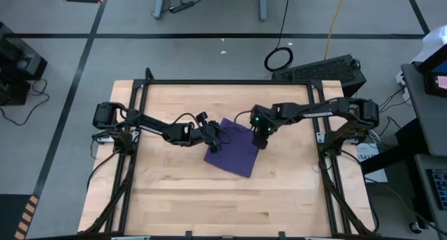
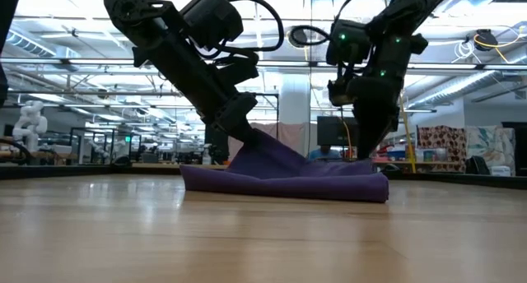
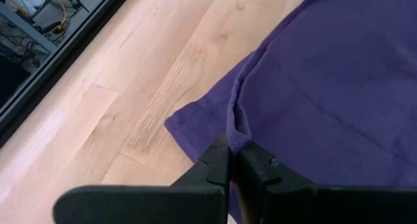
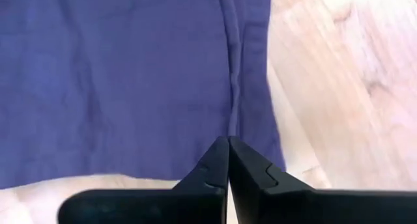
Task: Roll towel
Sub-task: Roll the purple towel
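Observation:
Next, my right gripper opens to let the folded edge (image 4: 233,127) down and then lowers its fingers around it again, because its shut fingertips are still holding that end of the fold (image 4: 234,97) raised.
The purple towel (image 1: 234,153) lies near the middle of the wooden table (image 1: 174,198), mostly flat, with its near edge on the wood (image 2: 288,188). My left gripper (image 1: 220,137) is shut on the towel's left far part, which rises into a peak (image 2: 255,143). My right gripper (image 1: 264,139) is shut at the towel's right far edge (image 2: 366,161). Both arms reach in from the table's sides. My left gripper pinches a small raised fold of the towel (image 3: 237,137) between its two fingertips, near the towel's left far corner. It comes slanting down from the table's left. The fold is lifted off the table; the rest of the towel lies on the wood. My right gripper pinches a narrow crease of the towel (image 4: 230,123) between its shut fingertips, close to the towel's right far edge. The fingers point down from above. The towel there stays low, on or just above the table.
Bare wood surrounds the towel on all sides, with wide room toward the near edge (image 1: 223,212). A black frame (image 1: 223,81) runs along the table's far edge and sides. The room beyond the table shows in the low view.

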Motion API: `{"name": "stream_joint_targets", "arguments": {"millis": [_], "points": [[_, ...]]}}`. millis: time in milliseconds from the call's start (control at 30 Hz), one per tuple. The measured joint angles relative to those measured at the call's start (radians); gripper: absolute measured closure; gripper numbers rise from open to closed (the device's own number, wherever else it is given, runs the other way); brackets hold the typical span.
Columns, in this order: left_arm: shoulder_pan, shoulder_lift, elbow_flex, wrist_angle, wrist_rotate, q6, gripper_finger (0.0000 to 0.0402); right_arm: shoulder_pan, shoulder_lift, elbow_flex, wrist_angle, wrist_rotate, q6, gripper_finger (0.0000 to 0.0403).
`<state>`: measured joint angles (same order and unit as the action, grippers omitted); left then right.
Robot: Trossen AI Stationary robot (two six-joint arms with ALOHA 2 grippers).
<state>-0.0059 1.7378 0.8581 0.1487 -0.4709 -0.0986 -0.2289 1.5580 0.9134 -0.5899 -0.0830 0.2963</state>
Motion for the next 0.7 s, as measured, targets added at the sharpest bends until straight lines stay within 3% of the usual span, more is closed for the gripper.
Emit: {"name": "stream_joint_targets", "arguments": {"millis": [267, 500, 700], "points": [[0.0, 0.0, 0.0, 0.012, 0.0, -0.001, 0.0386, 0.008, 0.009, 0.0, -0.052, 0.078, 0.014, 0.0399], [0.0, 0.0, 0.0, 0.028, 0.0, -0.002, 0.0386, 0.009, 0.016, -0.001, -0.036, 0.076, 0.021, 0.0396], [0.0, 0.0, 0.0, 0.028, 0.0, -0.001, 0.0386, 0.0, 0.031, -0.025, 0.014, 0.032, 0.047, 0.0344]]}}
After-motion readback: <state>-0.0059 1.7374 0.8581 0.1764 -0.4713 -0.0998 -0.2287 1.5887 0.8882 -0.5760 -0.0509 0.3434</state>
